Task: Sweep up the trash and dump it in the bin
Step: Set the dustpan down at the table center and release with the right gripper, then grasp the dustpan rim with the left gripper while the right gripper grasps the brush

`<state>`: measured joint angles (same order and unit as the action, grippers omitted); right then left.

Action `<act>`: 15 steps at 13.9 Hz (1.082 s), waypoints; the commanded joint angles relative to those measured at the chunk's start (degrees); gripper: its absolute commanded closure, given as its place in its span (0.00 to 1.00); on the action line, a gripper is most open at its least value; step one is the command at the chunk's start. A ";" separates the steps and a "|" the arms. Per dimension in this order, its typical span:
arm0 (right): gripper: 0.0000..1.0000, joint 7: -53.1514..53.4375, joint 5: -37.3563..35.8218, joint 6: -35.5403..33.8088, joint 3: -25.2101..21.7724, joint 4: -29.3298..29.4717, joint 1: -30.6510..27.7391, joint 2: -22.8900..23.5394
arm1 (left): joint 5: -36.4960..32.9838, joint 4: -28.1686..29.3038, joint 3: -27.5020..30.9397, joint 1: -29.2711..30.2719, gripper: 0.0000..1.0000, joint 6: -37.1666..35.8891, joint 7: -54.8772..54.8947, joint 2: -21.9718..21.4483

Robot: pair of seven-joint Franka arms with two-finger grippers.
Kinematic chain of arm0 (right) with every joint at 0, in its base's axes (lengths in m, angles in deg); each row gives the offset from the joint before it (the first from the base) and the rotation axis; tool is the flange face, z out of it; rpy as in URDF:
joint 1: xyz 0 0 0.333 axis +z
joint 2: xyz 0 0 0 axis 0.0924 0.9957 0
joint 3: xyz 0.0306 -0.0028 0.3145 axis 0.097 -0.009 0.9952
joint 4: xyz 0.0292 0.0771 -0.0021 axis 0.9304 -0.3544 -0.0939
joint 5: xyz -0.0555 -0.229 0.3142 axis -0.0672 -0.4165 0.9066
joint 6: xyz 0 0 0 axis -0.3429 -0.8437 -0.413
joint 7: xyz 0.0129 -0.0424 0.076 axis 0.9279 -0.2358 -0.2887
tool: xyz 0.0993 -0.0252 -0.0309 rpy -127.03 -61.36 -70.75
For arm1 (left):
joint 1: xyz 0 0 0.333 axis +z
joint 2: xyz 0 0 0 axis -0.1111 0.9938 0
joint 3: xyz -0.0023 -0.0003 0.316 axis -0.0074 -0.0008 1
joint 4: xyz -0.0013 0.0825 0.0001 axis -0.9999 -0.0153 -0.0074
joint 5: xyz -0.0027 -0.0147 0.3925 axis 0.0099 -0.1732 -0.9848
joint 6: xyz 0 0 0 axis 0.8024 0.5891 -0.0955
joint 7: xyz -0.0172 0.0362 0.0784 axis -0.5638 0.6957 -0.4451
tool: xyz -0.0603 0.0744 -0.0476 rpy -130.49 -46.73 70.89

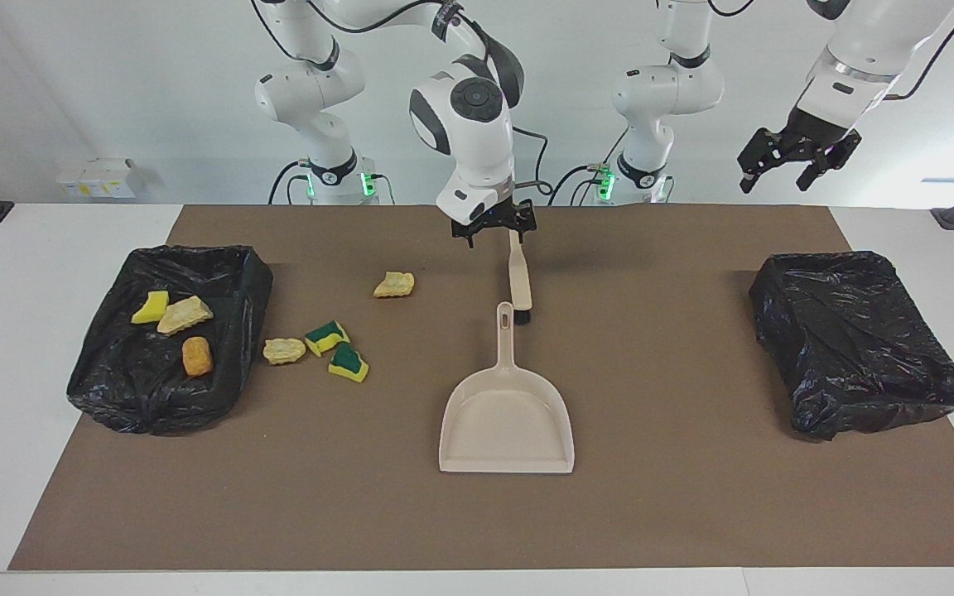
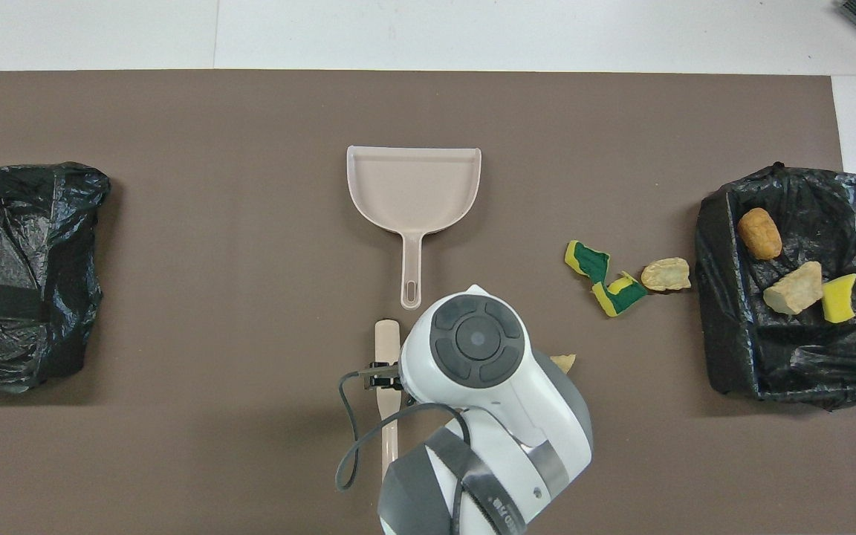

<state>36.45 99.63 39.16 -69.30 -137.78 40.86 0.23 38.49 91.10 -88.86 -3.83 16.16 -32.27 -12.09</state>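
The brush's narrow handle is not yet between my right gripper's open fingers, so I should keep moving toward the handle's robot-side end until the fingers are on both sides of it, and then close them.
Three scraps of trash lie in the black-lined bin at the right arm's end: a yellow sponge piece, a tan chunk and an orange-brown lump. Beside that bin on the mat lie a tan chunk and two green-and-yellow sponge pieces. Another tan chunk lies nearer the robots. The beige dustpan and the beige brush lie mid-table. My right gripper is open, low over the brush handle's end. My left gripper is open, raised over the left arm's end.
A second bin wrapped in black bag stands at the left arm's end of the brown mat. The dustpan's mouth faces away from the robots, its handle pointing at the brush's bristles.
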 commanded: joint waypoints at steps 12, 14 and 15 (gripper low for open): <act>0.33 11.07 1.34 16.08 -0.21 -13.81 11.47 0.68 | -0.71 -0.66 0.06 -9.75 0.00 17.04 -7.48 10.74; 0.44 11.16 1.34 15.12 -0.21 -13.63 11.47 0.68 | -0.71 -1.36 0.06 -10.37 0.00 18.38 -8.28 11.54; 0.44 11.25 1.34 14.07 -0.21 -13.20 11.38 0.77 | -0.62 -2.49 -0.29 -11.07 0.00 18.29 -8.63 11.81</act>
<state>46.90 99.85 54.51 -69.36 -150.30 52.23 2.31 38.50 90.91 -89.53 -13.48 34.47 -39.64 -0.96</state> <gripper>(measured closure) 0.423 0.000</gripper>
